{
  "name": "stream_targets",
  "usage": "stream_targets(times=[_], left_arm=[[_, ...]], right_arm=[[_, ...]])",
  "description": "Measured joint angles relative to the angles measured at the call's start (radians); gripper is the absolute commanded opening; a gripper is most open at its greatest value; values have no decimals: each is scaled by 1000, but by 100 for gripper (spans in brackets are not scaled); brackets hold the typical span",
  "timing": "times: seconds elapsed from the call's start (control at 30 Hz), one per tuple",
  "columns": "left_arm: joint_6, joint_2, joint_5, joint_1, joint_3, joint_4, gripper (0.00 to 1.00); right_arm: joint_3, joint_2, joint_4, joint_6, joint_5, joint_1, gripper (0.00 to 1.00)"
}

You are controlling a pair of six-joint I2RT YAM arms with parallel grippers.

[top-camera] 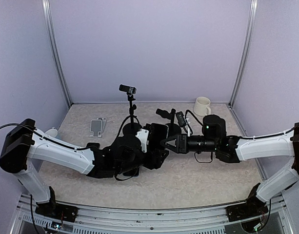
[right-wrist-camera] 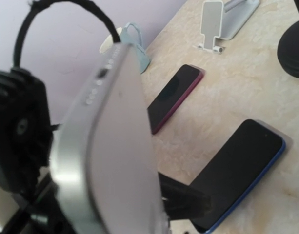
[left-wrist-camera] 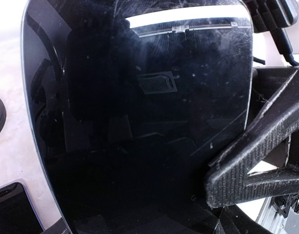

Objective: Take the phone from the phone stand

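The robot's two grippers both hold the phone [left-wrist-camera: 249, 105] by its edges, so next the left gripper lets go and moves back before the right gripper lowers it next to the blue-edged phone.
A silver-backed phone [top-camera: 143, 138] with a black screen is held up off the table between the two arms. My right gripper [top-camera: 161, 142] is shut on its edge. In the right wrist view the phone [right-wrist-camera: 115, 146] shows edge-on, with one black finger [right-wrist-camera: 183, 200] against it. In the left wrist view its screen [left-wrist-camera: 139, 122] fills the frame, and the right gripper's ribbed finger [left-wrist-camera: 256, 156] lies on its right side. My left gripper [top-camera: 156, 155] is close in front of the screen, with its own fingertips at the phone's two long edges. The grey phone stand [top-camera: 97, 126] stands empty at the back left [right-wrist-camera: 215, 22].
A red phone [right-wrist-camera: 173, 95] and a blue-edged phone [right-wrist-camera: 242, 170] lie flat on the table below the grippers. A black phone holder on a round base [top-camera: 128, 89] stands at the back centre. A cream mug [top-camera: 202, 105] is at the back right and a pale blue cup [top-camera: 51, 131] at the left.
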Motion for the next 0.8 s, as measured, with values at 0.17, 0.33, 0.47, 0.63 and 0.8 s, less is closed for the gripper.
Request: stream_targets(times=[0.17,0.33,0.47,0.63,0.8], left_arm=[[-6,2,-5,0,0,0,18],[-5,2,-5,0,1,-10,68],[32,-3,14,2,0,-10,99],[91,-83,93,0,-37,7,99],[115,-180,180,7,-143,60,99]], right_arm=[[-1,0,19,14,-2,5,7],[-9,0,23,3,17,6,0],[-12,-6,13,15,21,-1,0],[-46,-43,-30,41,-1,-65,0],[-76,-67,-79,50,-31,-130,0]])
